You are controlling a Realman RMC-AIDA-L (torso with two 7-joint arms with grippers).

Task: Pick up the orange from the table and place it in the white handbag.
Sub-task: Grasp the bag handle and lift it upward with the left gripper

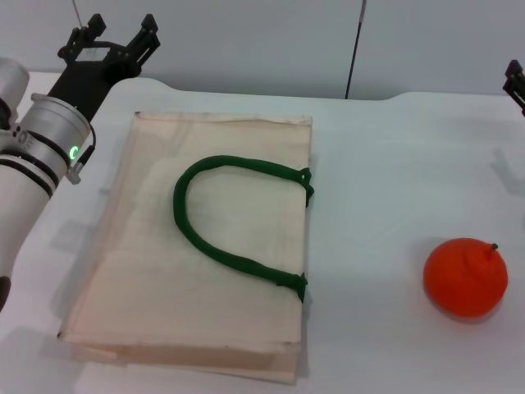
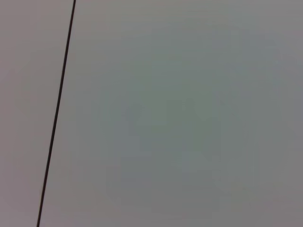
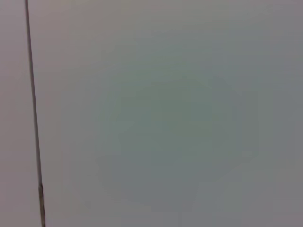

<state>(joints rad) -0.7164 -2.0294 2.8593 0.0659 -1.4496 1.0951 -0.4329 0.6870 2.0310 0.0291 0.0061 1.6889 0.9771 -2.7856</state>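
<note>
The white handbag is lying flat and its opening [image 1: 306, 240] is closed, so next my left gripper picks the bag up by the green handle's loop [image 1: 188, 176] before the orange goes in.
The orange [image 1: 465, 277] sits on the white table [image 1: 385, 164] at the near right, its dark stem nub pointing up and to the right. The white handbag [image 1: 205, 246] lies flat at the centre left, its dark green handles [image 1: 221, 217] looped on top. My left gripper [image 1: 121, 31] is open and empty, raised at the far left beyond the bag's far left corner. Only a dark edge of my right gripper [image 1: 515, 82] shows at the far right, well beyond the orange. Both wrist views show only a plain grey wall with a thin dark line.
The table's far edge has a shallow notch at the centre [image 1: 353, 100]. A thin dark line [image 1: 354, 49] runs up the grey wall behind it. Bare tabletop lies between the bag and the orange.
</note>
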